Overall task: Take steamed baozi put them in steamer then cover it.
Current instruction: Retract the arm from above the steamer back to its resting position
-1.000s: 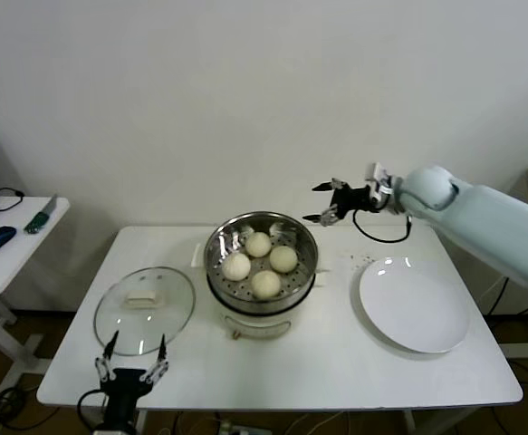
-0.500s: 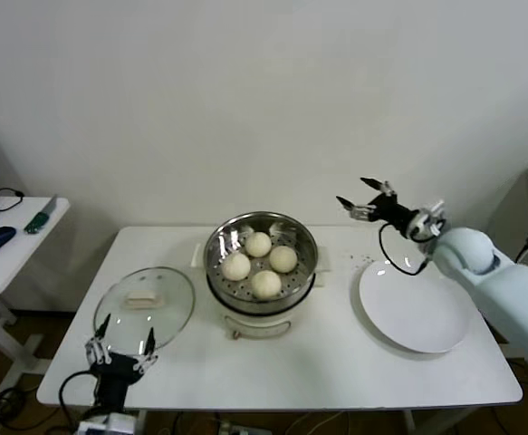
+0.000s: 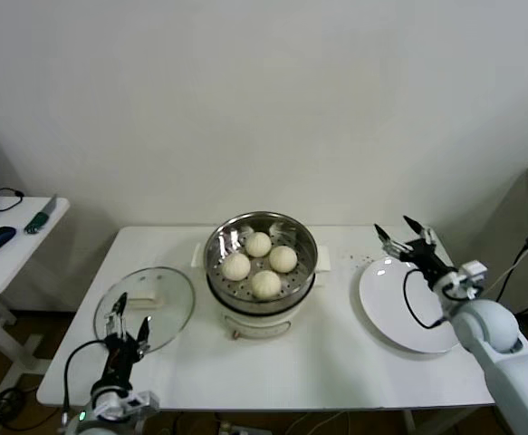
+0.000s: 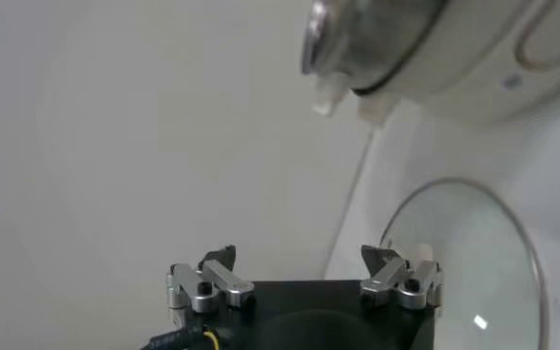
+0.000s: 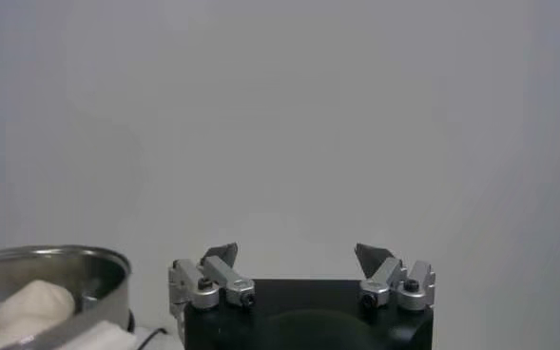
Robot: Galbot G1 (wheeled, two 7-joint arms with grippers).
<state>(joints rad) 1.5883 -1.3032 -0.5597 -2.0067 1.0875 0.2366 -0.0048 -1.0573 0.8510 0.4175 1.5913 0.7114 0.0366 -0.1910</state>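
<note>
My gripper will lower the glass lid (image 3: pixel 169 308), and the lid will settle flat over the baozi, because they lie in one layer below the steamer's rim (image 3: pixel 262 214).
Several cream-white baozi (image 3: pixel 265 284) sit on the perforated tray inside the round steel steamer (image 3: pixel 223 234) at the table's middle; one baozi (image 5: pixel 28 304) and the steamer's rim (image 5: pixel 61 257) also show in the right wrist view. The glass lid (image 3: pixel 168 288) lies flat on the table to the steamer's left, and it shows in the left wrist view (image 4: pixel 479 257). My left gripper (image 3: pixel 129 314) is open and empty, low at the lid's near edge. My right gripper (image 3: pixel 403 231) is open and empty, above the far left edge of the white plate (image 3: pixel 399 313).
A side table (image 3: pixel 10 254) at the far left holds a mouse, cables and a small tool. The white wall stands close behind the table. The steamer's white base (image 3: pixel 259 322) has a curved panel with a small knob at its front.
My right arm has swung away from the steamer, down and to the right over the plate. My left gripper has moved level from the front table edge toward the lid.
</note>
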